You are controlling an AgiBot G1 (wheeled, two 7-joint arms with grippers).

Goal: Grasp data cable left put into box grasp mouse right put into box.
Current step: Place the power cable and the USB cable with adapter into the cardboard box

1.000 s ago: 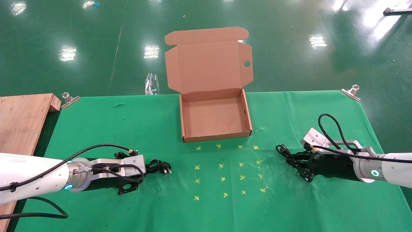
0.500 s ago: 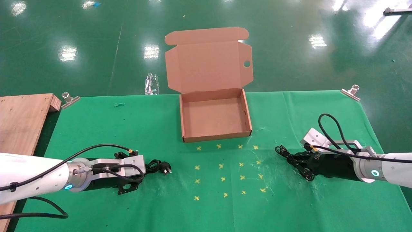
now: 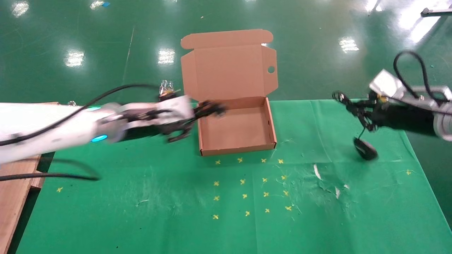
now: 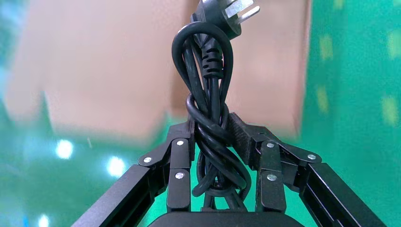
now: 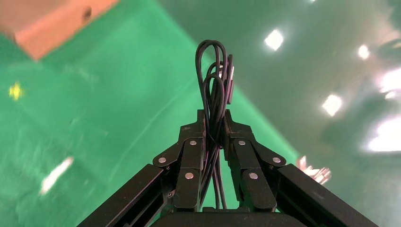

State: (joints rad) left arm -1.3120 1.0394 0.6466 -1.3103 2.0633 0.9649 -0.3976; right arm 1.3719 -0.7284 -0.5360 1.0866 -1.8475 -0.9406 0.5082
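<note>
My left gripper is blocking the box's opening with the power cable [image 3: 216, 108], so it should put the cable inside [image 3: 236, 128] and move away before my right gripper brings the mouse.
The brown cardboard box [image 3: 236, 150] lies open at the table's back middle, with its lid [image 3: 229, 70] standing up behind it. My left gripper [image 3: 198, 113] hovers at the box's left wall, shut on the bundled black power cable [image 4: 208, 94]. The cable's pronged plug [image 4: 223, 14] sticks out past the fingertips, over the box's inside [image 3: 216, 107]. My right gripper [image 3: 356, 108] is raised at the far right, shut on the thin looped cord [image 5: 215, 80] of the mouse. The black mouse [image 3: 366, 149] dangles below it on that cord, just above the cloth.
A wooden board [image 3: 14, 197] lies off the table's left side. Yellow cross marks [image 3: 247, 187] dot the green cloth in front of the box, and white scraps [image 3: 316, 171] lie to their right. The table's right edge runs under my right arm.
Both arms have lifted off the cloth. The left carried the power cable back to the box's left wall. The right rose and went back, and the mouse now hangs by its cord.
</note>
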